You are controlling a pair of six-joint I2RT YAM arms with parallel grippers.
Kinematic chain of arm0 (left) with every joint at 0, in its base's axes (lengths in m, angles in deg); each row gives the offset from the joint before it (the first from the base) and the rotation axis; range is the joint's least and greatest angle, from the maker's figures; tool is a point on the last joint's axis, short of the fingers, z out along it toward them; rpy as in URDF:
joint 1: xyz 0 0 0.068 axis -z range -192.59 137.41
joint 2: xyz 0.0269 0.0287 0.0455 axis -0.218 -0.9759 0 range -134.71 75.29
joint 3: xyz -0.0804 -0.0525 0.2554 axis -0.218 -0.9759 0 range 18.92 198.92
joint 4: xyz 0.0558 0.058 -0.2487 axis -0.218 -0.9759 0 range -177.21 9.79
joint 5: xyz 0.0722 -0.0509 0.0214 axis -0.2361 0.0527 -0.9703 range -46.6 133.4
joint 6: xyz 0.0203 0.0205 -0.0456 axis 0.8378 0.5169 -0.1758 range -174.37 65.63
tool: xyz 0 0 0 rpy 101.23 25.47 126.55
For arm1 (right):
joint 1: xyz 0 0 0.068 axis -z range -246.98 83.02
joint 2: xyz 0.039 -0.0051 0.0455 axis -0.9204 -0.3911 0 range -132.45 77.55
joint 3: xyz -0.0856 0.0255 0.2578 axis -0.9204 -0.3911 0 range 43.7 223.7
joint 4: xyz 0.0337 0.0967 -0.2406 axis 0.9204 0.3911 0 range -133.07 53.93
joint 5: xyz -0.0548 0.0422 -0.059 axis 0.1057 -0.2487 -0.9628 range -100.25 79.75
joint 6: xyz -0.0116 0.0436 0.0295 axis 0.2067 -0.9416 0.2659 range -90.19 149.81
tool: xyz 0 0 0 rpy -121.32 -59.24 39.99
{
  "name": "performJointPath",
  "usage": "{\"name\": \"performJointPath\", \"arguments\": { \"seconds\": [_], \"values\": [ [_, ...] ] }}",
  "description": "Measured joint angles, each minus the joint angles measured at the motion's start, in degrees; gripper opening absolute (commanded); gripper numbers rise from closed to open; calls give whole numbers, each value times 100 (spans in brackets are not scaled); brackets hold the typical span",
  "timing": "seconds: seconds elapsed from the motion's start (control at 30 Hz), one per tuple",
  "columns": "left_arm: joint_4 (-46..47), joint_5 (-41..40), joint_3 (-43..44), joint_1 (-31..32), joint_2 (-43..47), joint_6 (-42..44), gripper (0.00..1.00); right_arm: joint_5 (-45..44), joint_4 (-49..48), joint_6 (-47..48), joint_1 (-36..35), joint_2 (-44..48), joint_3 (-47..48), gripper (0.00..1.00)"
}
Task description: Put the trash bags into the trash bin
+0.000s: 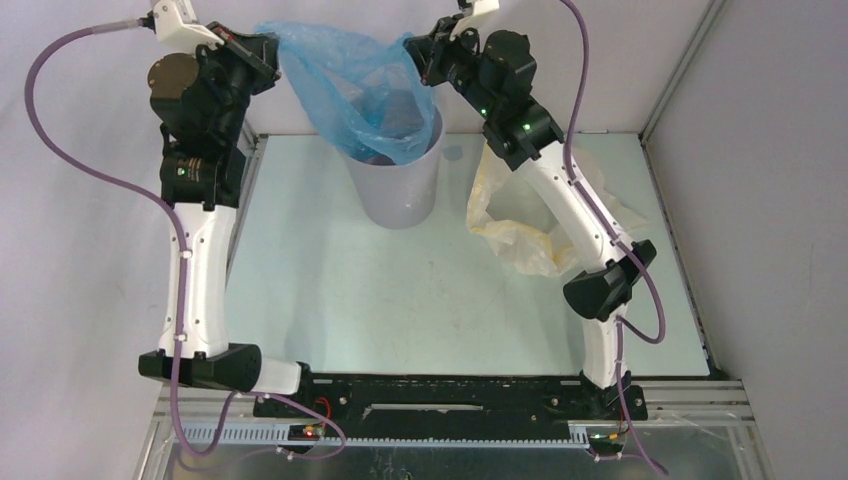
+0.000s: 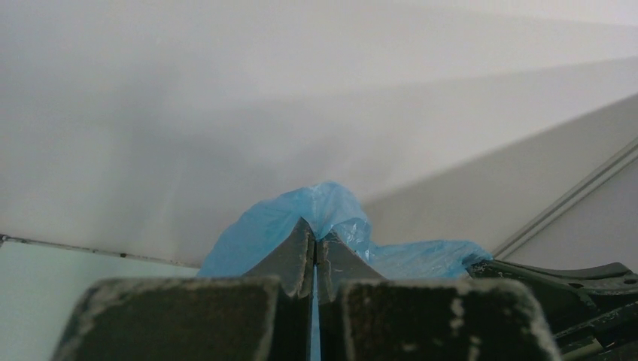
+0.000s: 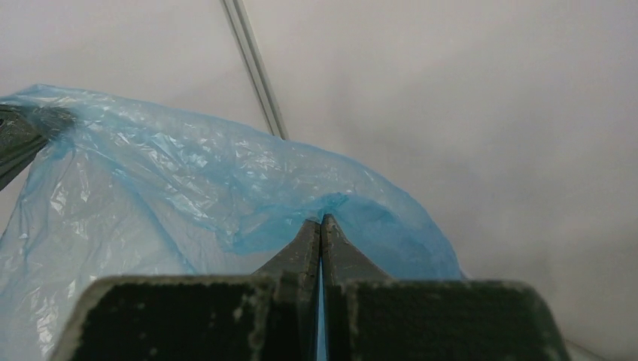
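Observation:
The robot's left gripper has the blue trash bag's edge (image 1: 287,36) up high and off to the side of the trash bin, so next the left gripper brings that edge down toward the bin's rim (image 1: 347,160).
The blue trash bag (image 1: 345,85) hangs stretched open between my two grippers, its lower part down inside the pale grey-lavender trash bin (image 1: 398,185) at the back middle of the table. My left gripper (image 1: 272,52) is shut on the bag's left rim; the left wrist view shows the film (image 2: 331,207) pinched between the fingers. My right gripper (image 1: 412,48) is shut on the bag's right rim; the right wrist view shows the bag (image 3: 150,180) spreading left from the closed fingers. Both grippers are raised above the bin's rim.
A pale yellow translucent bag (image 1: 510,215) lies crumpled on the table right of the bin, under my right arm. Walls close in at the back and right; the table (image 1: 400,300) is pale green.

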Motion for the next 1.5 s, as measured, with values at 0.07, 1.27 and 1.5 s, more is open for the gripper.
{"name": "performJointPath", "arguments": {
  "seconds": [0.07,1.27,1.5],
  "values": [
    [0,46,-22,-61,2,-7,0,-17,4,-50,0,-33,0,0],
    [-87,1086,-1154,-87,46,-485,0,-286,1032,-769,651,417,-844,0],
    [-446,916,-1154,-87,-221,-297,0,-376,1255,-610,651,264,-839,0]
  ]
}}
